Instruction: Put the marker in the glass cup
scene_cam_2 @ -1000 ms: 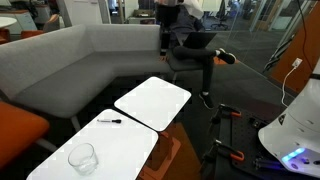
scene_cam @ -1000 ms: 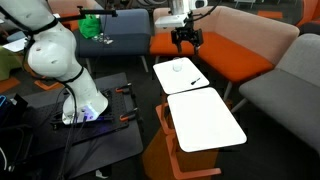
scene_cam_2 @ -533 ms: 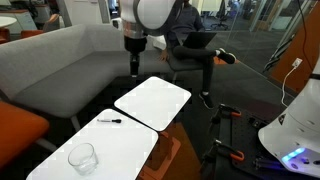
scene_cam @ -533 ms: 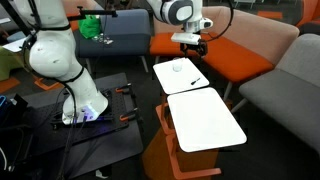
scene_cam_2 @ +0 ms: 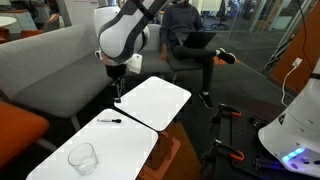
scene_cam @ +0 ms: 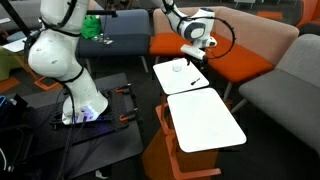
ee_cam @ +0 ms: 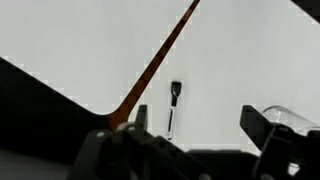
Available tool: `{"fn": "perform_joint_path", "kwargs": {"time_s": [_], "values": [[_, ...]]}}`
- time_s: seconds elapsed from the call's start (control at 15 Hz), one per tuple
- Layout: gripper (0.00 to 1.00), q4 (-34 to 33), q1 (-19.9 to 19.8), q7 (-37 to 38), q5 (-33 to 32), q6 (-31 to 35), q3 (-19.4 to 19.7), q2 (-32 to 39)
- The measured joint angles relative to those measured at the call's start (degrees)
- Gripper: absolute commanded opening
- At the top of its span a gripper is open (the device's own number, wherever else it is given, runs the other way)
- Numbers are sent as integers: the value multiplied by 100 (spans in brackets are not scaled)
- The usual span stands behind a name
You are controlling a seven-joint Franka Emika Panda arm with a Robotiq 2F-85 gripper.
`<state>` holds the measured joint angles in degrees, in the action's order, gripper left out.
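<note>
The robot's open fingers are lined up across the marker's narrow width (ee_cam: 174,104), clear of the glass cup, so the gripper should keep going down and close on the marker's body (ee_cam: 171,121).
The marker (scene_cam_2: 110,120) is a short dark stick lying flat on the white panel (scene_cam_2: 120,148) that also bears the glass cup (scene_cam_2: 82,157). It also shows in the wrist view (ee_cam: 173,108) and faintly in an exterior view (scene_cam: 197,80). The cup is a clear faint outline, upright and empty, seen at the right edge of the wrist view (ee_cam: 292,117) and as a grey ring (scene_cam: 176,68). My gripper (scene_cam_2: 117,97) hangs open above the panel, still well above the marker. In the wrist view the gripper (ee_cam: 200,125) holds nothing, and the marker lies close to its left finger.
A second white panel (scene_cam_2: 155,100) adjoins the first along a brown seam (ee_cam: 160,62). A grey sofa (scene_cam_2: 70,60) and orange seats (scene_cam: 240,55) surround the panels. A person sits behind (scene_cam_2: 190,40). The robot base (scene_cam: 75,100) stands on a raised black plate.
The arm has swung over and dropped from high above the sofa, but is still well above the panel with the marker. Marker and cup have not moved.
</note>
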<state>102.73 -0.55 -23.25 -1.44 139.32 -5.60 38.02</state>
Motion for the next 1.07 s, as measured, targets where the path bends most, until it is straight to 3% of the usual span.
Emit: {"fn": "perform_joint_path", "kwargs": {"time_s": [1.07], "values": [[98, -3375, 547, 362, -498, -921, 98, 2833]]}}
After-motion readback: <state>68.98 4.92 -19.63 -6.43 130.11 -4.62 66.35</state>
